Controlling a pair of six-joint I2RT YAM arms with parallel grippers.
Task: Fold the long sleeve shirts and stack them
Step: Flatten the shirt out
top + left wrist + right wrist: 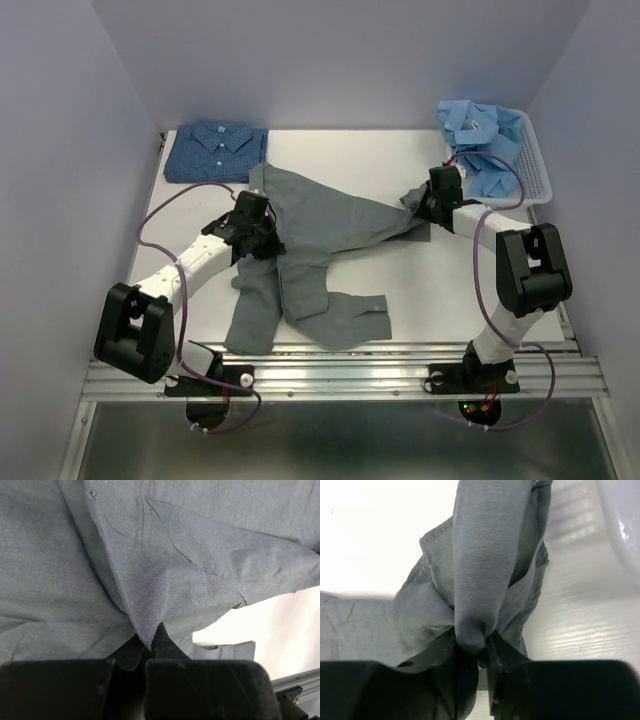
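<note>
The robot's left gripper is pinching a fold within the rumpled grey shirt [147,615], so it needs to open and take hold of the shirt again before both grippers raise it high.
A plain grey long sleeve shirt [330,225] lies spread and rumpled across the middle of the white table [440,290]. My left gripper [268,238] is shut on a fold at its left side. In the left wrist view the cloth [175,555] is pinched to a point between the jaws of the left gripper [150,641]. My right gripper [418,208] is at the shirt's right end. In the right wrist view the right gripper [476,649] is clamped round a thick bunched roll of grey cloth [480,555]. A dark blue patterned shirt [215,150] lies folded at the back left.
A white slatted basket [543,175] at the back right holds crumpled light blue shirts [480,135], just behind my right wrist. A metal rail [340,375] runs along the table's front edge. The grey shirt's sleeves [250,310] trail toward that edge.
</note>
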